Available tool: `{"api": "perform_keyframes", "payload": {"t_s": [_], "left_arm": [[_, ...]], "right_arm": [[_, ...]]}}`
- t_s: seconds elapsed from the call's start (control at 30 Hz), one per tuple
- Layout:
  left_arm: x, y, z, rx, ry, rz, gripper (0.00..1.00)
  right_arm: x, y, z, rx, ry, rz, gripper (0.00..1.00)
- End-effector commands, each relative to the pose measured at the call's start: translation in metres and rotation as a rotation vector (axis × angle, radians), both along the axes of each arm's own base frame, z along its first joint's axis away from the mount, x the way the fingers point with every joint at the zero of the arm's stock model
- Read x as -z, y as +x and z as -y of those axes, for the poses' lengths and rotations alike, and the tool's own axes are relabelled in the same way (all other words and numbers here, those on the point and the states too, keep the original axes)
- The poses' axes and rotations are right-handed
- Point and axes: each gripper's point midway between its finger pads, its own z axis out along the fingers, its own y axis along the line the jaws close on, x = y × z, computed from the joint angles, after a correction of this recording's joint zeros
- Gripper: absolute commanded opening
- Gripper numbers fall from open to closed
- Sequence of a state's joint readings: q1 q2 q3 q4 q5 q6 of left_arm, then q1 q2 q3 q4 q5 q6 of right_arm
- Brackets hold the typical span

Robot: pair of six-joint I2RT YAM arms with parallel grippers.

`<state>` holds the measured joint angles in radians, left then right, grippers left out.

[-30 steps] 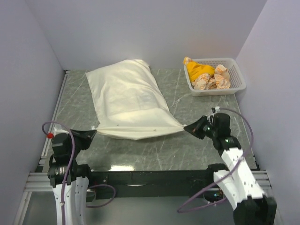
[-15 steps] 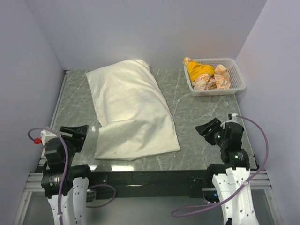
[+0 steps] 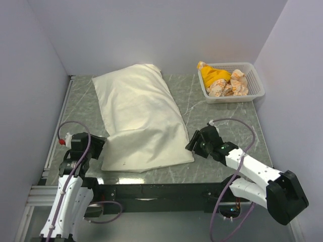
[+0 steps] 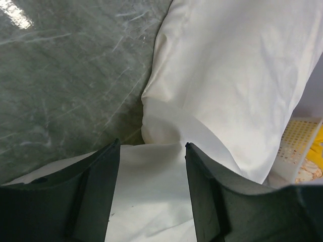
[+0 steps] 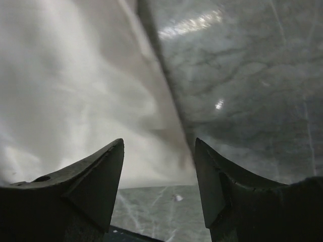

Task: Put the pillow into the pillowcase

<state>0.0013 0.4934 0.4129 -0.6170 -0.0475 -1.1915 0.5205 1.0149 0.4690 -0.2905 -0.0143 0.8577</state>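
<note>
The robot's right gripper should take the near corner of the pillowcase on its own side and pull the pillowcase straight, because a fold crosses the pillowcase beside the left gripper.
The cream-white pillowcase lies slanted on the table, plump over its far part and flat and limp along its near edge. The pillow itself is hidden; only that bulge under the cloth shows. My left gripper is open at the left edge, behind the near-left corner. In the left wrist view, flat cloth lies between and beyond the left gripper's fingers, ungripped. My right gripper is open at the near-right corner. The right wrist view shows the pillowcase's edge just ahead of the right gripper, nothing held.
A white basket with a yellow cloth and crumpled pieces stands at the back right. Lilac walls close in the grey marbled table on three sides. A black rail runs along the near edge.
Both grippers opened and let go of the pillowcase's near corners, and the stretched near edge dropped flat. The arms drew back, then came in again, the right to the near-right corner and the left to the left edge.
</note>
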Motion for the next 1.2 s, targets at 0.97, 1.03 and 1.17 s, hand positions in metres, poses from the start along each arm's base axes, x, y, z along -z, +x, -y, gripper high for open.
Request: {"api": "perform_keyframes", "payload": {"t_s": [0.97, 1.03, 1.17], "left_arm": [[-0.062, 0.076, 0.009, -0.040, 0.184, 0.098, 0.83], [-0.063, 0.079, 0.011, -0.031, 0.182, 0.099, 0.84], [-0.071, 0.087, 0.018, 0.008, 0.184, 0.117, 0.86]], "right_arm": [[0.027, -0.052, 0.035, 0.191, -0.106, -0.047, 0.00], [0.009, -0.037, 0.049, 0.235, -0.109, -0.009, 0.00], [-0.008, -0.019, 0.077, 0.263, -0.151, 0.032, 0.05]]}}
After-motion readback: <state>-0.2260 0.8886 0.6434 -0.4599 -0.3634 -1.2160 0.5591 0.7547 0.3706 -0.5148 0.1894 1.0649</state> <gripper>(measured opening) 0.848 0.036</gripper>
